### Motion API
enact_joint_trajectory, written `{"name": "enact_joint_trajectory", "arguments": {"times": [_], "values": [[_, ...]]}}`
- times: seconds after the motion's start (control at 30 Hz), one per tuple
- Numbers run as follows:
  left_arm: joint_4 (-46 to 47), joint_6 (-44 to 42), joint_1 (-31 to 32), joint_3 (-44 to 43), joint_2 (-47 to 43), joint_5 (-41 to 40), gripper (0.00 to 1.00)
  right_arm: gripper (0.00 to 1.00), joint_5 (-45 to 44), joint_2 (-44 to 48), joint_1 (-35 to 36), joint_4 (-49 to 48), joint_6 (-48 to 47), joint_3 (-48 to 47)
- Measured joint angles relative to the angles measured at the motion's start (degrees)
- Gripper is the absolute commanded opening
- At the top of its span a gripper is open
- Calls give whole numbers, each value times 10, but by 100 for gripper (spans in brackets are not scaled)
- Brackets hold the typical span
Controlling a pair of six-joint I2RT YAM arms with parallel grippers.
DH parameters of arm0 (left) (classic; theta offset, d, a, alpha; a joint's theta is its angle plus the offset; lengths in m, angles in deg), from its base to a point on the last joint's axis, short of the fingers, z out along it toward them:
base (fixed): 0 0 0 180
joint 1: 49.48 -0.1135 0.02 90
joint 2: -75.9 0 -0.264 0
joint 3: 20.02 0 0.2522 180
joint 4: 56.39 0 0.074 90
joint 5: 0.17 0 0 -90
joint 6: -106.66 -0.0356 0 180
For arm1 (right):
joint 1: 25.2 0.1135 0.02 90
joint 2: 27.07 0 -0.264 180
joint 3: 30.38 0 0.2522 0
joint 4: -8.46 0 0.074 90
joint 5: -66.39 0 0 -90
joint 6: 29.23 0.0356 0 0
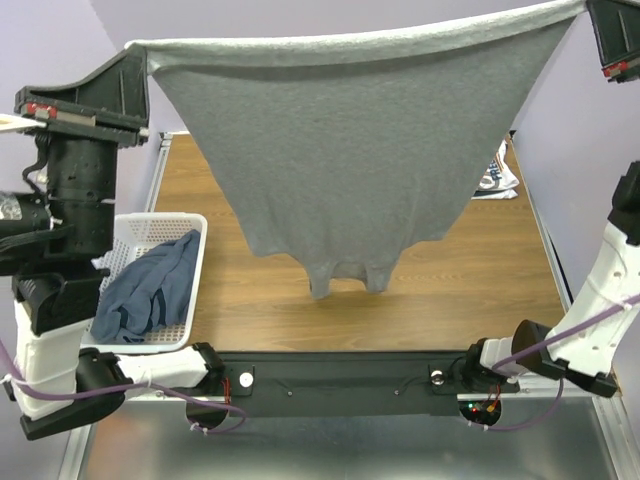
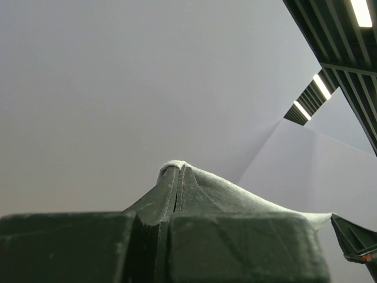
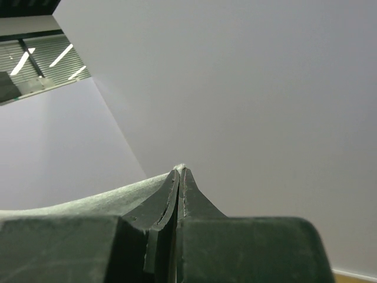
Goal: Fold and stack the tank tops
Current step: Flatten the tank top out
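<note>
The grey tank top hangs by its hem, straps dangling (image 1: 320,283). Both my grippers should swing it outward and then pull back to lay it down across the wooden table (image 1: 350,322).
A plain light grey tank top (image 1: 340,150) hangs spread wide in the air above the wooden table, its straps dangling lowest near the middle. My left gripper (image 1: 140,58) is shut on its upper left corner and my right gripper (image 1: 590,14) is shut on its upper right corner. In the left wrist view the closed left gripper (image 2: 178,168) pinches grey cloth (image 2: 241,194) that runs off to the right. In the right wrist view the closed right gripper (image 3: 179,170) pinches cloth (image 3: 82,204) running left. A white tank top with a printed logo (image 1: 497,176) lies at the far right, partly hidden. A dark slate blue tank top (image 1: 150,288) lies crumpled in the basket.
The white plastic lattice basket (image 1: 193,228) stands at the table's left edge beside the left arm. The wooden table (image 1: 450,290) stretches under the hanging cloth. A black base rail (image 1: 340,385) runs along the near edge. Both wrist cameras look up at walls and ceiling.
</note>
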Motion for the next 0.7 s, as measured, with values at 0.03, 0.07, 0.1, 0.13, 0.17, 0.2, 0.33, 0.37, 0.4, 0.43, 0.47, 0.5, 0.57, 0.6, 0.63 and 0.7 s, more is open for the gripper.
{"name": "enact_joint_trajectory", "arguments": {"times": [0.03, 0.07, 0.1, 0.13, 0.17, 0.2, 0.33, 0.37, 0.4, 0.43, 0.47, 0.5, 0.57, 0.6, 0.63, 0.7], "values": [[6, -6, 0, -6, 9, -1, 0, 0, 7, -3, 0, -18, 8, 11], [15, -12, 0, -14, 21, -2, 0, 0, 15, -10, 0, -35, 17, 21], [25, -22, 0, -24, 36, -3, 0, 0, 21, -18, 0, -49, 25, 27], [30, -30, 0, -37, 51, -4, 0, 0, 29, -31, 0, -66, 33, 31], [39, -37, 0, -54, 72, -3, 0, 0, 37, -46, 0, -79, 43, 31], [43, -43, -5, -68, 89, 1, 0, 0, 43, -59, 0, -90, 49, 30], [38, -20, -92, -163, 188, 77, 0, 0, 63, -143, 0, -120, 74, 28], [39, -11, -117, -183, 212, 95, 0, 0, 66, -163, 1, -120, 79, 23], [37, 3, -143, -197, 235, 117, 0, 0, 68, -180, 2, -122, 80, 18], [36, 28, -170, -210, 262, 155, 0, 0, 70, -207, 7, -121, 84, 2], [36, 31, -195, -216, 286, 161, 0, 0, 70, -228, 10, -121, 85, -10], [33, 49, -217, -218, 309, 188, 0, 0, 71, -242, 13, -120, 86, -18], [33, 78, -254, -218, 347, 235, 0, 0, 69, -277, 24, -119, 86, -48], [33, 93, -273, -218, 366, 260, 0, 0, 67, -286, 28, -121, 85, -58], [34, 104, -291, -218, 382, 276, 0, 0, 63, -300, 35, -123, 83, -71], [48, 134, -325, -218, 410, 320, 0, 0, 49, -323, 51, -125, 74, -97]]}}
